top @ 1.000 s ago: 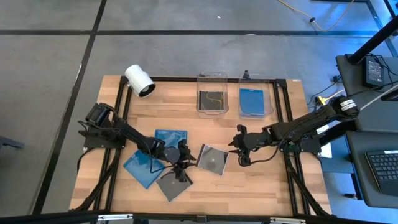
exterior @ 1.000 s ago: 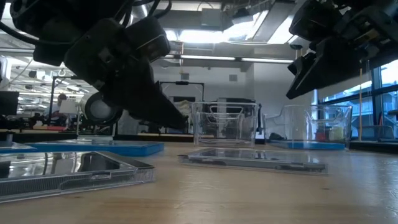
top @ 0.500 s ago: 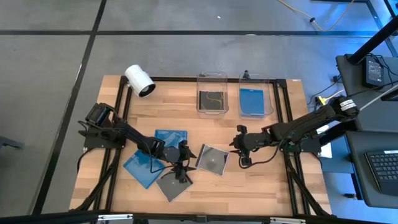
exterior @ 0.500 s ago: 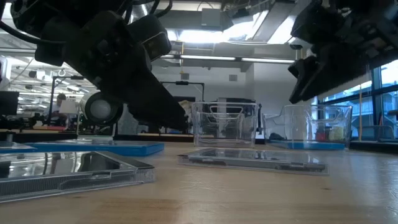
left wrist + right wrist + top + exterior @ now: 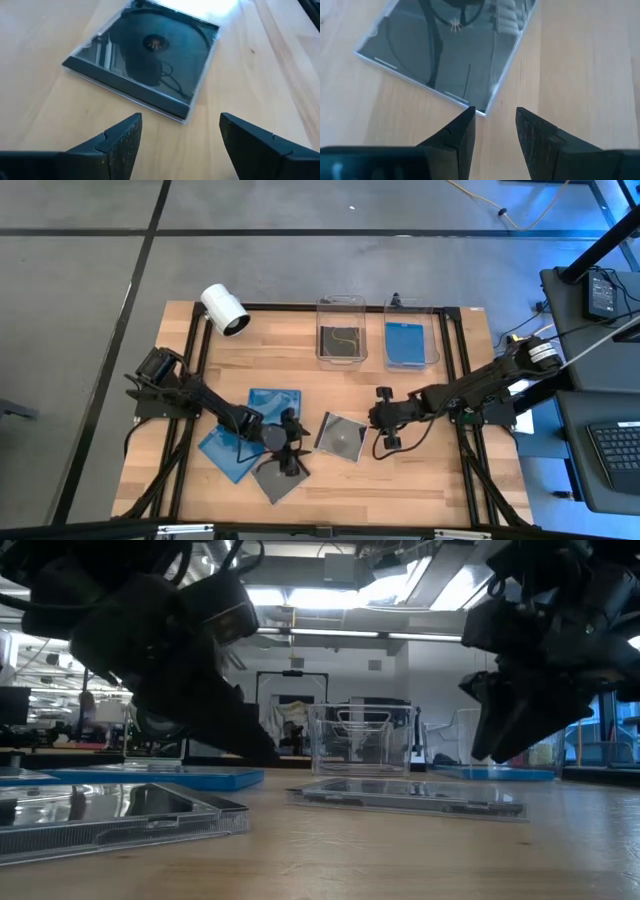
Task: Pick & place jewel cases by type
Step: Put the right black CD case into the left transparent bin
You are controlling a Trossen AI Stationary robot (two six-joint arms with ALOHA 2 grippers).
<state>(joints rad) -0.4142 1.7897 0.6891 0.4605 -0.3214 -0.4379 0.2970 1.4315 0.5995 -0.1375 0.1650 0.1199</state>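
The middle dark case's near corner [image 5: 183,118] points into the open fingers of my left gripper, so I go on moving toward that corner [image 5: 316,447] until the fingers are on both sides of it, then close them.
A dark jewel case [image 5: 340,438] lies flat on the table's middle, between my two grippers; it also shows in the left wrist view [image 5: 145,60] and the right wrist view [image 5: 445,50]. My left gripper [image 5: 290,443] stands open just left of it, above a second dark case [image 5: 277,477] that lies flat near the front. My right gripper [image 5: 384,425] hangs just right of the middle case, tipped down. Its fingers stand a little apart with nothing between them, close to the case's corner [image 5: 479,111]. Two blue cases [image 5: 275,400] [image 5: 226,452] lie flat at the left.
Two clear bins stand at the far side: one [image 5: 340,305] holds a dark case, the other [image 5: 410,308] a blue case. A white cylindrical camera [image 5: 224,310] lies at the far left. Bare wood shows near the front right [image 5: 420,480].
My right gripper has gone down toward the middle dark case, tipping its fingers downward. My left gripper has drawn back slightly toward the left edge. The cases have stayed where they were.
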